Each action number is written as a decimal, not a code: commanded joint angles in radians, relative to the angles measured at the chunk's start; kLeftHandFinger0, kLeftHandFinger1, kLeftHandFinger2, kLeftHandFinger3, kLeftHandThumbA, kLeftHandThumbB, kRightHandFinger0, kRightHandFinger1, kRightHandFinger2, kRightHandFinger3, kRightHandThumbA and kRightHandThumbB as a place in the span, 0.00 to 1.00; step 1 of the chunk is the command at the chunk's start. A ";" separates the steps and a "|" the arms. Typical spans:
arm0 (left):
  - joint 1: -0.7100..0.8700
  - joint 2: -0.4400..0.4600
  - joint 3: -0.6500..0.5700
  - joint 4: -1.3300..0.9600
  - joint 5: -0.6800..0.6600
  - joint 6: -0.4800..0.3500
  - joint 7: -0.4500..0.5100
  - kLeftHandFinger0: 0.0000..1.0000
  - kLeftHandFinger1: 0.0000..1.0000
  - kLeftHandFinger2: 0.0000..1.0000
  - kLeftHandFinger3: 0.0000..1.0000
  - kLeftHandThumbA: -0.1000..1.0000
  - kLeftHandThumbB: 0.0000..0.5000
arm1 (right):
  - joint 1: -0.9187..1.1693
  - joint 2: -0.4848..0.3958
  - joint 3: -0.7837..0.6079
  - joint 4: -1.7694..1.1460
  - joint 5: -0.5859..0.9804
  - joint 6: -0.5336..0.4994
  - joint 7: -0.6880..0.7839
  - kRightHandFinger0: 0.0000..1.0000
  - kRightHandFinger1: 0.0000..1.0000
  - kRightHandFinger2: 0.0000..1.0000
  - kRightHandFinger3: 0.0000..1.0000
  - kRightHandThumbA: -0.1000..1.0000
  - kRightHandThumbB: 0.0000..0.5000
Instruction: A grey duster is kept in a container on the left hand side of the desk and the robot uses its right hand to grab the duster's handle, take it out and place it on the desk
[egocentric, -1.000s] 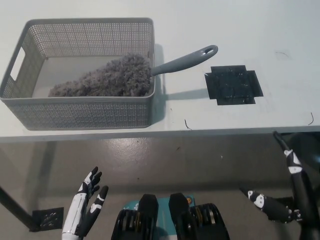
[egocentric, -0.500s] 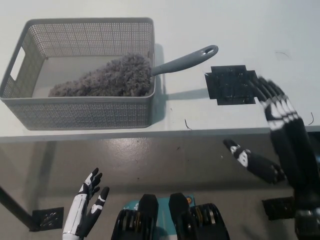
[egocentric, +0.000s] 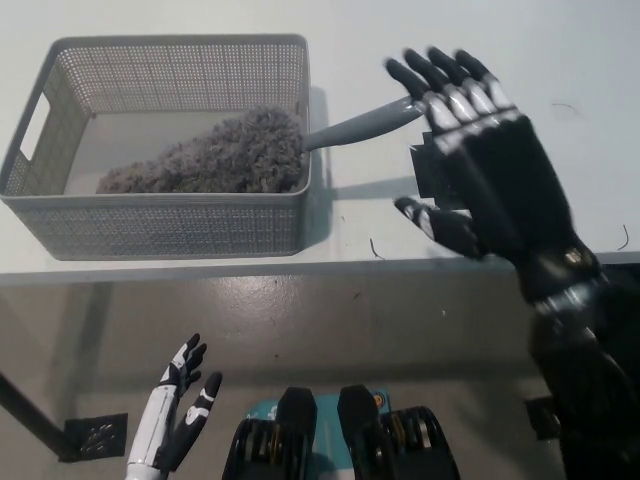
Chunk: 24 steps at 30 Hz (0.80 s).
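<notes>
My gripper will lift out the duster, whose head will stay outstretched, since the duster's handle and fluffy head (egocentric: 215, 156) slant in a straight line over the basket's rim (egocentric: 307, 144).
A grey duster lies in the grey mesh basket (egocentric: 150, 225) at the desk's left. Its fluffy head (egocentric: 215, 155) lies along the basket's front, from near the left end to the right rim, and its handle (egocentric: 360, 125) sticks out over that rim. My black right hand (egocentric: 480, 160) is open above the desk, fingers spread, with its fingertips (egocentric: 420, 78) over the handle's far end, hiding that end. It grips nothing. My white left hand (egocentric: 178, 415) hangs open below the desk edge at the lower left.
A black square patch (egocentric: 424, 170) on the white desk (egocentric: 560, 60) is mostly covered by my right hand. Thin dark strands lie on the desk near its front edge (egocentric: 372, 250). Below the edge is grey floor.
My right hand has risen from below the desk's front edge at the right and swung up and left, over the black patch, to the end of the duster handle. The left hand is still.
</notes>
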 joint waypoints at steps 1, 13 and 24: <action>-0.033 0.019 -0.010 -0.024 0.021 -0.103 0.017 1.00 1.00 1.00 1.00 0.84 0.03 | -0.158 0.005 0.054 0.120 -0.231 0.114 0.068 1.00 1.00 1.00 1.00 0.99 0.97; -0.037 0.021 -0.008 -0.022 0.031 -0.103 0.016 1.00 1.00 1.00 1.00 0.83 0.06 | -0.232 0.048 0.104 0.284 -0.227 0.230 0.033 1.00 1.00 1.00 1.00 0.93 0.99; -0.038 0.019 -0.009 -0.038 0.015 -0.072 -0.003 1.00 1.00 1.00 1.00 0.80 0.07 | -0.294 0.065 0.142 0.418 -0.219 0.298 0.003 1.00 1.00 1.00 1.00 0.91 1.00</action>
